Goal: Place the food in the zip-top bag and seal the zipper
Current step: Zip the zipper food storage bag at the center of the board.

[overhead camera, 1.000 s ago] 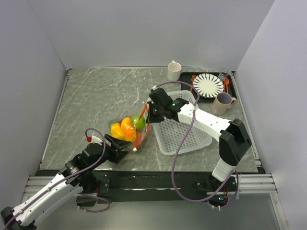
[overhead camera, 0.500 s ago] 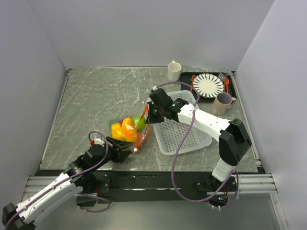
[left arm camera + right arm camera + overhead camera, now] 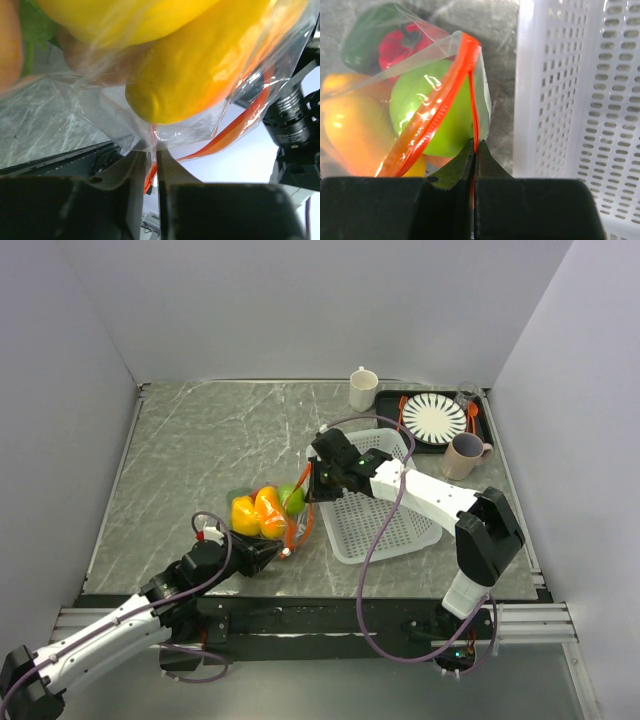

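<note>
One side (image 3: 305, 475) of the gaping zipper is in my right gripper. That gripper should open and then pinch the zipper's near end (image 3: 286, 552) next to my left gripper to start sealing.
The clear zip-top bag (image 3: 262, 515) lies left of the basket, and the food is inside it: yellow pepper (image 3: 200, 70), green apple (image 3: 437, 117), a red piece (image 3: 400, 45), a dark green piece (image 3: 362, 42) and an orange piece (image 3: 268, 508). The orange-red zipper (image 3: 437, 102) gapes open along the bag's mouth. My right gripper (image 3: 474, 146) is shut on the zipper's far end, close to the basket. My left gripper (image 3: 153, 156) is shut on the bag's near corner, with clear plastic and a bit of the zipper (image 3: 235, 127) between its jaws. Seen from above, the left gripper (image 3: 278, 551) and the right gripper (image 3: 312, 486) hold opposite ends of the mouth.
A white mesh basket (image 3: 385, 510) stands right of the bag, under my right arm. At the back right are a white mug (image 3: 363, 388), a dark tray (image 3: 482, 430) with a striped plate (image 3: 434, 418), and a brown mug (image 3: 463, 455). Grey walls enclose the table.
My left gripper moved right to the bag's near corner and closed on it. The right gripper stayed shut on the zipper's far end.
</note>
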